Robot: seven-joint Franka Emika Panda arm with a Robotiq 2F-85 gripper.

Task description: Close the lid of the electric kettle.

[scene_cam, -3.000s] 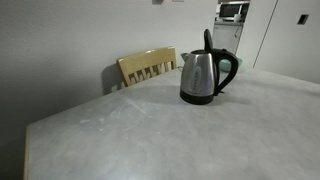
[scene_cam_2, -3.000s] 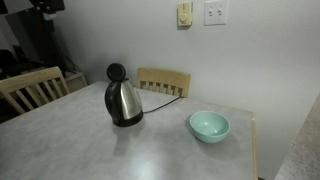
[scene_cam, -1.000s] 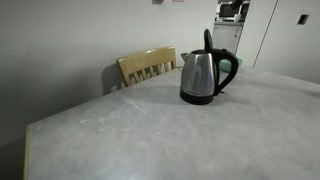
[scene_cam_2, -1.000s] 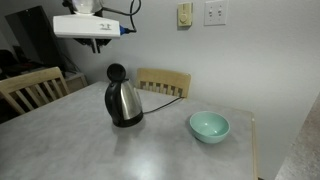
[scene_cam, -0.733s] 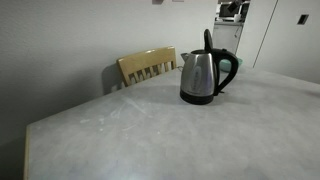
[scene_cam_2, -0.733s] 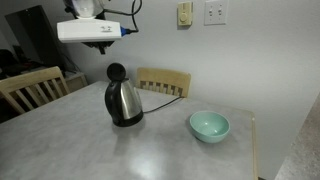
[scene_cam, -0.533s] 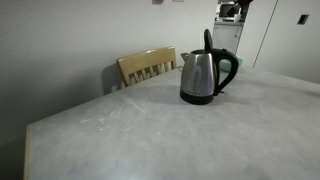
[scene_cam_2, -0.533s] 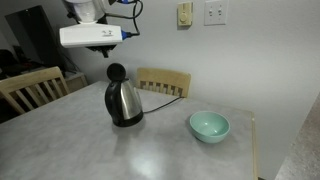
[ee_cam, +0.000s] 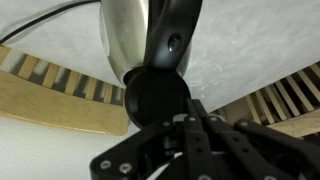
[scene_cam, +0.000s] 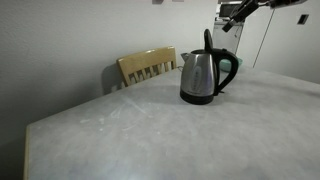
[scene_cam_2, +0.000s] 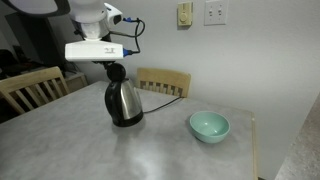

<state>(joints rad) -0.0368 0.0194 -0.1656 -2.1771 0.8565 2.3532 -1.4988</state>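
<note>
The lid stands upright and the robot's gripper is behind the lid's top edge (scene_cam: 208, 33) on the kettle handle's side, so the robot should tilt the lid and push it down toward the spout (scene_cam: 185, 56).
A steel electric kettle (scene_cam: 200, 78) (scene_cam_2: 123, 100) with a black handle stands on the grey table. Its round black lid (scene_cam: 208, 41) (scene_cam_2: 117, 72) is raised upright. My gripper (scene_cam: 226, 25) (scene_cam_2: 106, 65) hangs just above and beside the lid's top edge; I cannot tell whether they touch. In the wrist view the fingers are pressed together with nothing between them, and my gripper (ee_cam: 190, 125) sits right behind the lid (ee_cam: 155, 98). The kettle's body (ee_cam: 128, 35) lies beyond it.
A wooden chair (scene_cam: 146, 66) (scene_cam_2: 164, 81) stands behind the kettle at the table's far edge, and another chair (scene_cam_2: 30, 88) to the side. A pale green bowl (scene_cam_2: 209, 126) rests on the table (scene_cam_2: 150, 150) away from the kettle. The kettle's cord (scene_cam_2: 160, 91) runs toward the wall.
The arm has come down and closer to the kettle's raised lid. The jaws have drawn fully together. Kettle and lid have not moved.
</note>
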